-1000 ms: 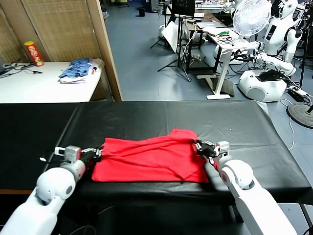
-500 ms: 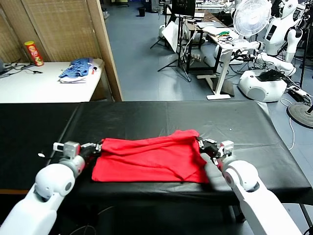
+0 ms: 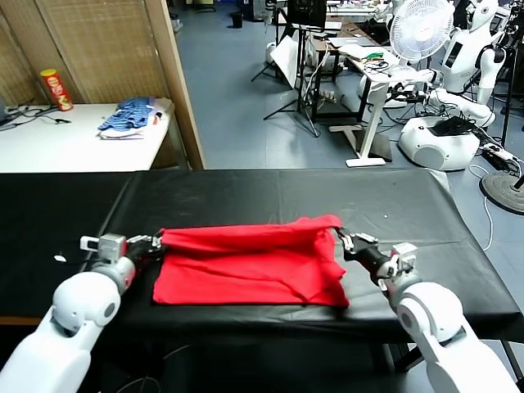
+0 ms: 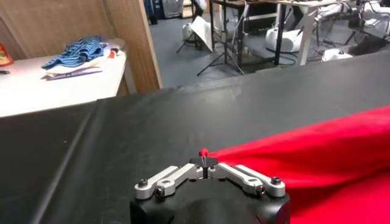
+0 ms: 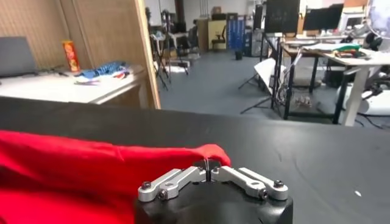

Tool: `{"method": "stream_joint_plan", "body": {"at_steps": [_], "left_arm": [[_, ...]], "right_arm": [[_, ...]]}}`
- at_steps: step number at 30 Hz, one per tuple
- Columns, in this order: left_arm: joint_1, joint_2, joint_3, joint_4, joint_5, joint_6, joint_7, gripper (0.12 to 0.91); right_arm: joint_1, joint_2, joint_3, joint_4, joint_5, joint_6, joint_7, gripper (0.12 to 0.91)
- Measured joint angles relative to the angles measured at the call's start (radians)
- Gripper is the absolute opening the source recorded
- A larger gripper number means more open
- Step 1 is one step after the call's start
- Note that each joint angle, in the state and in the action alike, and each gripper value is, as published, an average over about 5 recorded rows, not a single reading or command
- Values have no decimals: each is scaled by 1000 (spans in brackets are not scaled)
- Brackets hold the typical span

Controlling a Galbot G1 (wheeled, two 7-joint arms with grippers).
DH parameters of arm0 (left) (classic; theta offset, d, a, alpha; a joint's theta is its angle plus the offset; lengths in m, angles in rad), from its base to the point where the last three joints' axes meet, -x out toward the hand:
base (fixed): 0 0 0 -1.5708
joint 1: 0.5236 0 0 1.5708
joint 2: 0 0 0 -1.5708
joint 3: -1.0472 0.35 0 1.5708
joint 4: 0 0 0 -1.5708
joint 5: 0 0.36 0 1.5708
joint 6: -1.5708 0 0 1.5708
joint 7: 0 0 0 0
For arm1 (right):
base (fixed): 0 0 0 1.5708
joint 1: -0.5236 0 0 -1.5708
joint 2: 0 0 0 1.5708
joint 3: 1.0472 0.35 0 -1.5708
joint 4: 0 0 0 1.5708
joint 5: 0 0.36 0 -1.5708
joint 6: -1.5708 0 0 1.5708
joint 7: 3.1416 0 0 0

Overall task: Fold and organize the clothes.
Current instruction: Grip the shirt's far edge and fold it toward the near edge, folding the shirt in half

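Note:
My right gripper keeps moving down toward the T-shirt's near corner [image 3: 337, 298] and lets go there, because the red T-shirt's far edge [image 3: 246, 235] is tight and parallel to its near edge.
The clothes are one plain red T-shirt [image 3: 250, 262] lying on the black table [image 3: 286, 192], partly folded, its far edge pulled taut between my two grippers. At the shirt's left far corner my left gripper [image 3: 157, 241] is shut on the fabric; a small red tip [image 4: 204, 152] pokes out past its jaws. My right gripper [image 3: 341, 237] is shut on the right far corner, where the red cloth [image 5: 210, 152] bunches over the closed jaws. The shirt's near edge lies flat close to the table's front edge. No print shows.
A white side table [image 3: 74, 147] at back left carries a blue-and-white fabric pile [image 3: 129, 115] and a red can [image 3: 56, 88]. A wooden partition [image 3: 176, 82] stands behind. Beyond the table are a fan [image 3: 422, 29], desks and white robots [image 3: 446, 131].
Both grippers have moved apart and up, holding the shirt's corners. The far edge went from slack and wrinkled to stretched straight.

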Motion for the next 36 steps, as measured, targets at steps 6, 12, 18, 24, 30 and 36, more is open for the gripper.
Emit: {"method": "stream_joint_plan", "body": {"at_steps": [6, 12, 18, 24, 30, 36], "left_arm": [[34, 9, -22, -18, 7, 0, 17, 126], [89, 9, -37, -52, 60, 7, 41, 126], [158, 0, -48, -72, 114, 6, 60, 126], [194, -22, -44, -55, 154, -10, 69, 126], [205, -36, -41, -47, 166, -3, 63, 126], [222, -25, -58, -69, 147, 7, 59, 314]], "right_arm": [[-85, -6, 20, 47, 9, -57, 10, 122], [-131, -9, 17, 85, 19, -83, 28, 122], [-135, 3, -3, 78, -1, -84, 38, 122], [-131, 12, -21, 69, -31, -83, 15, 123], [-154, -10, -4, 93, -20, -81, -10, 271], [-151, -27, 45, 120, 60, -58, 4, 606]]}}
